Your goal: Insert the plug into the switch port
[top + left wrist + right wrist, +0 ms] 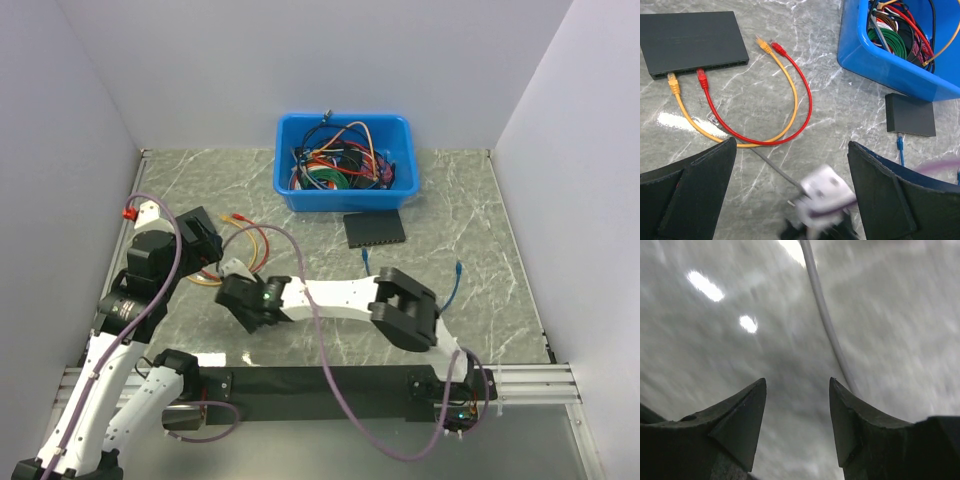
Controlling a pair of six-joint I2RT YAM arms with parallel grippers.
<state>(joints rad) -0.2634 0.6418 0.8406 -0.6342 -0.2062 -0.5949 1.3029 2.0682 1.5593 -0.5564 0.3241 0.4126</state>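
The robot's right gripper has its fingers open with the grey cable (825,315) running lengthwise past them, so it should go on moving toward the cable's free part (842,361) until the fingers straddle it, before it grips it.
The thin blue cable (448,292) lies on the table at the right. Its plug (365,255) lies just in front of a small black switch (375,230), whose ports face the arms. The left wrist view shows this plug (900,142) just below the same switch (910,115). My right gripper (243,300) is low over the table left of centre, open and empty, with a grey cable (829,327) running past its right finger. It is far from the blue plug. My left gripper (203,243) is raised at the left, wide open (791,142) and empty.
A second, larger black switch (690,40) has an orange plug (673,82) and a red plug (702,77) in its ports; their cables loop across the table. A blue bin (345,160) of tangled cables stands at the back. The right gripper (822,195) shows blurred.
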